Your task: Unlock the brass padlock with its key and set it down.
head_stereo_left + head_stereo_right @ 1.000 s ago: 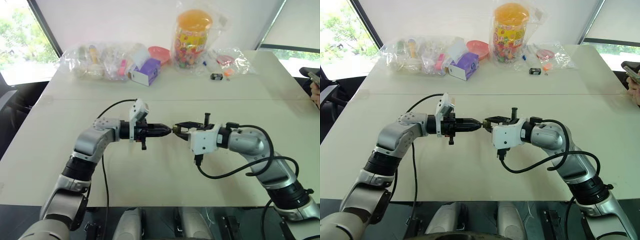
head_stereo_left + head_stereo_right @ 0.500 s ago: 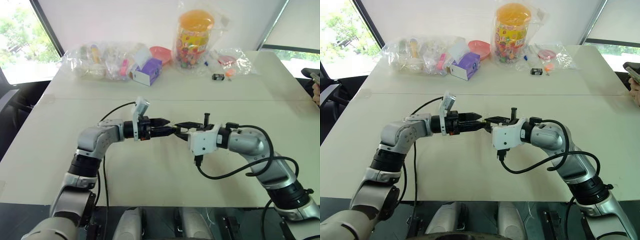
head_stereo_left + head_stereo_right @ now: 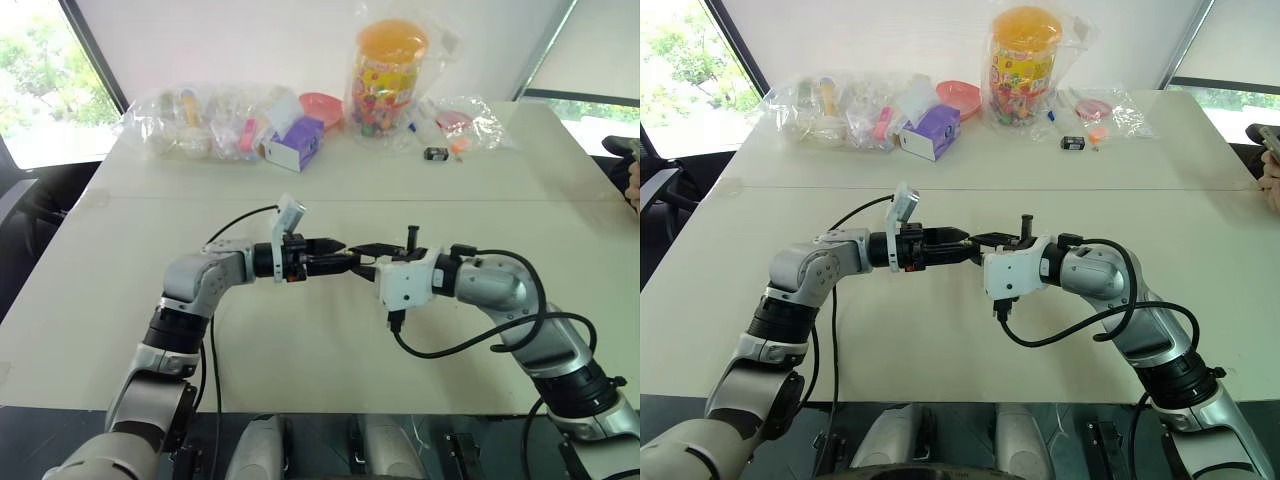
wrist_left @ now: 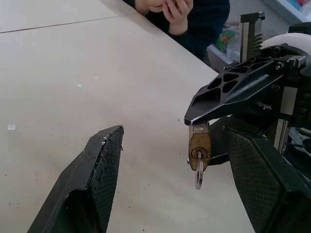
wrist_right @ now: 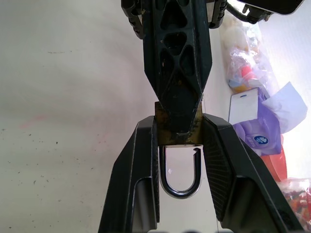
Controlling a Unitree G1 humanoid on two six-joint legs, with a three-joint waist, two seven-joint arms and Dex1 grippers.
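Observation:
My right gripper's fingers have the padlock's silvery loop (image 5: 180, 192) pointing back into them, so next my left gripper takes the brass padlock's body (image 4: 199, 141) to free my right gripper to turn the loop.
The brass padlock (image 4: 199, 141) hangs above the table (image 3: 300, 350), pinched by my right gripper (image 5: 180, 121), whose jaws are shut on its body. A small silvery key (image 4: 199, 174) sticks out of its keyhole. In the right wrist view the silvery loop (image 5: 181, 177) points toward the camera and shows a gap at one end. My left gripper (image 4: 172, 128) is open and level, facing the right one, one finger (image 4: 92, 184) on each side of the lock without touching it. Seen from the head, both grippers meet over the table's middle (image 3: 350, 258).
Along the far edge lie clear bags of small items (image 3: 200, 125), a purple box (image 3: 293, 143), a tall candy jar (image 3: 388, 70) and a small black object (image 3: 433, 153). A person's hands (image 4: 165, 8) rest beyond the table's right side.
My left gripper, shut at the lock a second ago, has opened and now straddles it; its wrist rolled a little. The right arm and the padlock have stayed still.

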